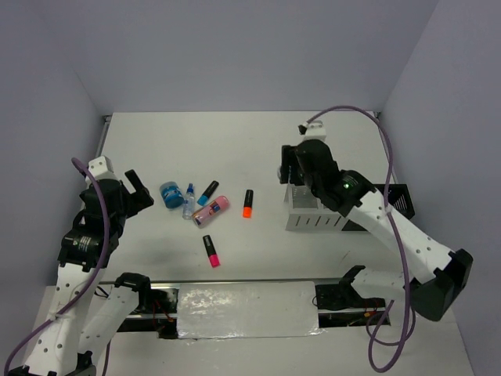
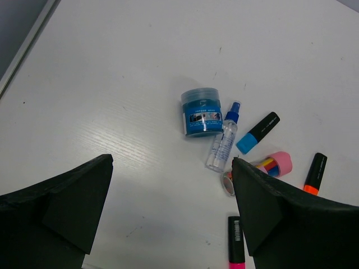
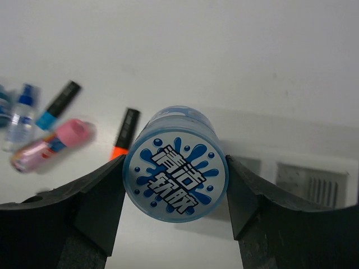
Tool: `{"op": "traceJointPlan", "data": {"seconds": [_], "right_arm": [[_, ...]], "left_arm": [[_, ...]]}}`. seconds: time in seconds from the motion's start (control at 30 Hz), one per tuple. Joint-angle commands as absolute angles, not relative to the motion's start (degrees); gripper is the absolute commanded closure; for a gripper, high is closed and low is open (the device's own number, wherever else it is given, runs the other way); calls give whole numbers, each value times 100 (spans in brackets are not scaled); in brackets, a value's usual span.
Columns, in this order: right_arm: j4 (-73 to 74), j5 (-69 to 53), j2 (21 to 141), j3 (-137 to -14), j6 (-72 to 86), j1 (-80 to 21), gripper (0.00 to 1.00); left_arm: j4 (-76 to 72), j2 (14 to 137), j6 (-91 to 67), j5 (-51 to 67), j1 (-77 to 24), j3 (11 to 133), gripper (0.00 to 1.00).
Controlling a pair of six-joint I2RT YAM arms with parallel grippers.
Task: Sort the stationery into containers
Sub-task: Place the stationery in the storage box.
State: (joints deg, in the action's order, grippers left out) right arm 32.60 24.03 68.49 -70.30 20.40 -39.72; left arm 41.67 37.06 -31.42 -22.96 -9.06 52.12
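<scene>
My right gripper keeps carrying the round tin (image 3: 175,175) until it sits inside the organizer's open compartment (image 1: 303,197) nearest the orange marker, because the tin hangs lid up beside that compartment.
My right gripper (image 1: 293,169) is shut on the round grey-blue tin (image 3: 175,180) with the dotted lid and holds it above the far left corner of the white slatted organizer (image 1: 315,217); in the right wrist view the fingers (image 3: 95,202) press on both its sides. The black mesh box (image 1: 397,199) stands beside the organizer on the right. My left gripper (image 1: 138,190) is open and empty, left of the pile. On the table lie the blue jar (image 2: 201,111), the small bottle (image 2: 222,138), the blue marker (image 2: 257,132), the pink tube (image 2: 270,166), the orange marker (image 2: 314,173) and the pink marker (image 2: 236,241).
The pile lies left of the table's middle, the pink marker (image 1: 210,250) nearest the front edge. The organizer's slats (image 3: 310,182) show at the right in the right wrist view. Grey walls close the table at the back and on both sides.
</scene>
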Motion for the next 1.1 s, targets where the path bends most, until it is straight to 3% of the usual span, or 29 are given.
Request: {"op": "traceJointPlan", "data": {"seconds": [0.0,0.17,1.07], "right_arm": [[3463,2663,6136,-6540,2189,-3850,100],[3577,2488,5687,-6302,2118,-3657,100],[3700,2400,5713,-5493,2232,-3437,99]], "left_arm": [[3850,3744,-2997,-2180,-879,5177,1],[3850,3823,-2979,-2145,-879,5194,1],[3823,3850,-2953,-2065,-879,5168,1]]}}
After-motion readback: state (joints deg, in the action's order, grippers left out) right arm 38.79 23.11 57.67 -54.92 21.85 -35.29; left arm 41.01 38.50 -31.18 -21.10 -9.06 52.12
